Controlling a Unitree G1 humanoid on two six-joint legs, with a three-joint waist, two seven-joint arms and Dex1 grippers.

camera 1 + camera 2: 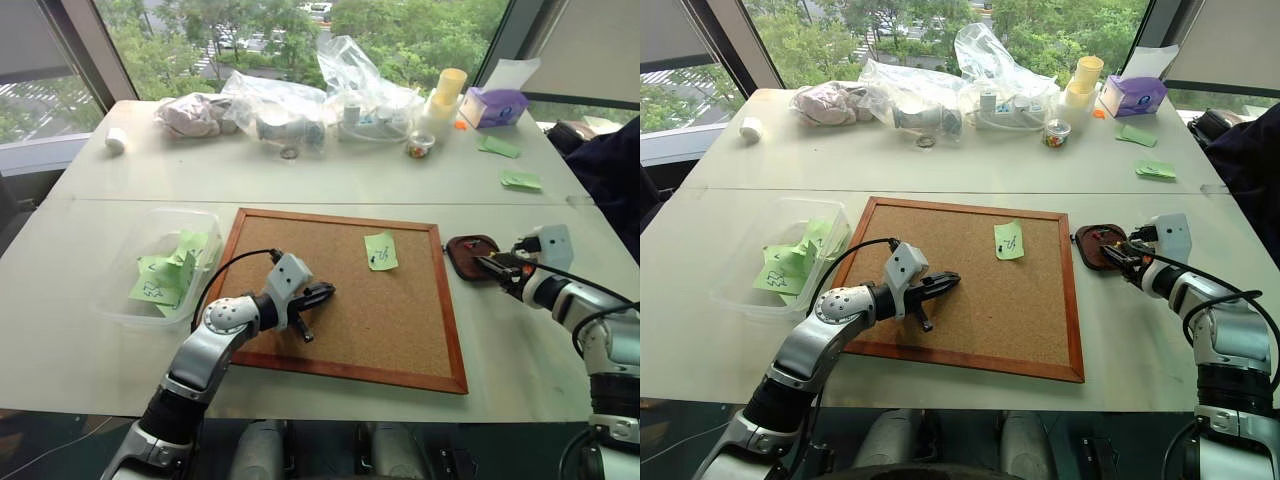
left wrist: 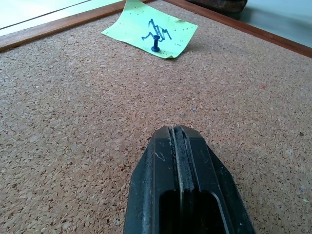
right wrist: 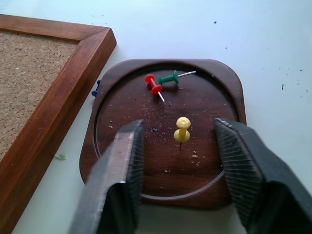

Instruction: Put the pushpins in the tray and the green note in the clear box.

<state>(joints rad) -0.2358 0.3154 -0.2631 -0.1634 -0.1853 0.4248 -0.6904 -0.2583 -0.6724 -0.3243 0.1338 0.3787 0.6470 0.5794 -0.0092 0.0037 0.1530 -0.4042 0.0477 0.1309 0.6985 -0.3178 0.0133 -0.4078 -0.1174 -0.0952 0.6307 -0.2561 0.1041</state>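
My gripper will pull out a lone blue pushpin (image 1: 373, 258) that holds the green note (image 1: 381, 251) to the cork, so I expect the whole note to come free.
The green note (image 1: 380, 250) lies on the corkboard (image 1: 340, 340), held by a blue pushpin (image 2: 155, 44). My left gripper (image 1: 318, 295) is shut and empty, low over the cork a little short of the note. The clear box (image 1: 205, 235) stands left of the board with several green notes inside. The dark tray (image 3: 214, 78) sits just right of the board. My right gripper (image 3: 179, 126) hangs open over it. A yellow pushpin (image 3: 183, 129) is head-up between the fingers, touching neither. Red (image 3: 153, 84) and green (image 3: 169, 77) pushpins lie in the tray.
A blue pin (image 3: 95, 90) pokes out between the tray and the board's frame. Plastic bags (image 1: 300, 100), cups (image 1: 445, 95), a purple box (image 1: 495, 105) and two loose green notes (image 1: 520, 180) crowd the far end of the table.
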